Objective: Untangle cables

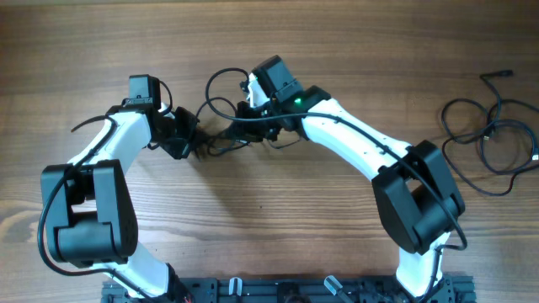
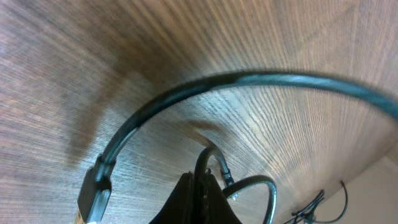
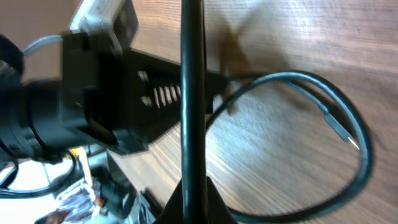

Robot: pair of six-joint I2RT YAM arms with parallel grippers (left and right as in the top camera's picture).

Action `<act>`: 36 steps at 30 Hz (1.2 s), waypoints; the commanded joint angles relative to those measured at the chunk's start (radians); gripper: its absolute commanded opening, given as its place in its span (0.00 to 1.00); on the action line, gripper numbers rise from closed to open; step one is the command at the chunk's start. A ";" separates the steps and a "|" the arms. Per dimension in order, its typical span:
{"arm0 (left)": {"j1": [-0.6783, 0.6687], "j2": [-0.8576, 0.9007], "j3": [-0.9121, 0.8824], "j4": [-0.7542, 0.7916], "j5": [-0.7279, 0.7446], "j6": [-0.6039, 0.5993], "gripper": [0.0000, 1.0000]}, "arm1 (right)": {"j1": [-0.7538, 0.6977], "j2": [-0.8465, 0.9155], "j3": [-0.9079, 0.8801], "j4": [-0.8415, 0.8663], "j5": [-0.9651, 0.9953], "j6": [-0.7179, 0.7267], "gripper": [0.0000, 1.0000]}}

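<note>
My right gripper should open first to take a new grip, because my left gripper is now pinching the cable (image 1: 216, 139) too and can hold it. Once my left gripper has let go, my right gripper should carry the cable to the loose bundle (image 1: 491, 132).
A tangle of thin black cables (image 1: 221, 118) is held up above the wood table between my two grippers, with a loop rising toward the far side. My left gripper (image 1: 195, 143) is shut on a strand of it; in the left wrist view the jaws (image 2: 205, 180) pinch a cable (image 2: 211, 158) and another cable (image 2: 186, 93) arcs overhead to a plug end (image 2: 93, 190). My right gripper (image 1: 271, 128) is shut on a strand; in the right wrist view a cable (image 3: 193, 93) runs straight up from the jaws (image 3: 194, 186), and a loop (image 3: 348, 130) curls to the right. A second loose bundle of cables (image 1: 493, 135) lies at the far right.
The left arm (image 3: 74, 106) fills the left of the right wrist view, close to the right gripper. The arm bases (image 1: 295, 290) stand at the table's near edge. The table's far right edge (image 2: 379, 180) shows in the left wrist view.
</note>
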 commanded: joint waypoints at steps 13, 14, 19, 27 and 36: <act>0.164 -0.072 -0.004 0.147 0.824 0.606 0.04 | -0.257 -0.005 0.011 -0.040 -0.682 -0.315 0.15; 0.164 -0.072 -0.004 0.146 0.824 0.625 0.04 | -0.243 -0.005 0.011 -0.039 -0.678 -0.315 0.18; 0.164 -0.072 -0.004 0.146 0.814 0.650 0.04 | -0.208 -0.005 0.011 -0.039 -0.593 -0.310 0.34; 0.164 -0.072 -0.004 0.112 0.790 0.643 0.04 | -0.203 -0.005 0.011 -0.135 -0.344 -0.300 0.55; 0.164 -0.072 -0.004 0.041 0.720 0.526 0.04 | -0.191 -0.005 0.011 -0.175 -0.320 -0.295 0.54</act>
